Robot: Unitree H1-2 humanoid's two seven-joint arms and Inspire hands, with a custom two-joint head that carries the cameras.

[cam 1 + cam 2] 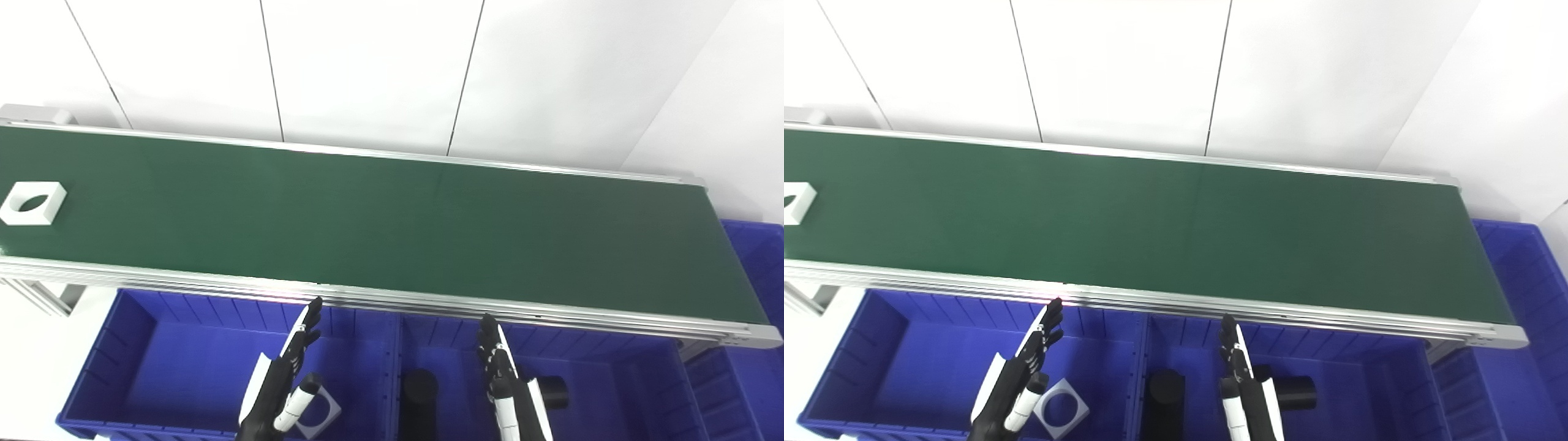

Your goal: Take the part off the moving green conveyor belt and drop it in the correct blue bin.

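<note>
I will drop the white square part (33, 203) in the blue bin. A matching part (320, 413) lies flat there, so the white square part will come to rest flat beside it.
A white square part with a round hole (32, 203) lies on the green conveyor belt (380, 220) at its far left end. My left hand (288, 373) is open and empty, fingers stretched out, above the left blue bin (141, 361) just below the belt's near rail. My right hand (505, 383) is open and empty above the middle blue bin (612, 380). Both hands are far from the part.
The left bin holds a white square part with a hole (1062, 409). The middle bin holds two black cylinders (419, 398) (1295, 392). Another blue bin (756, 306) stands past the belt's right end. A white wall is behind the belt.
</note>
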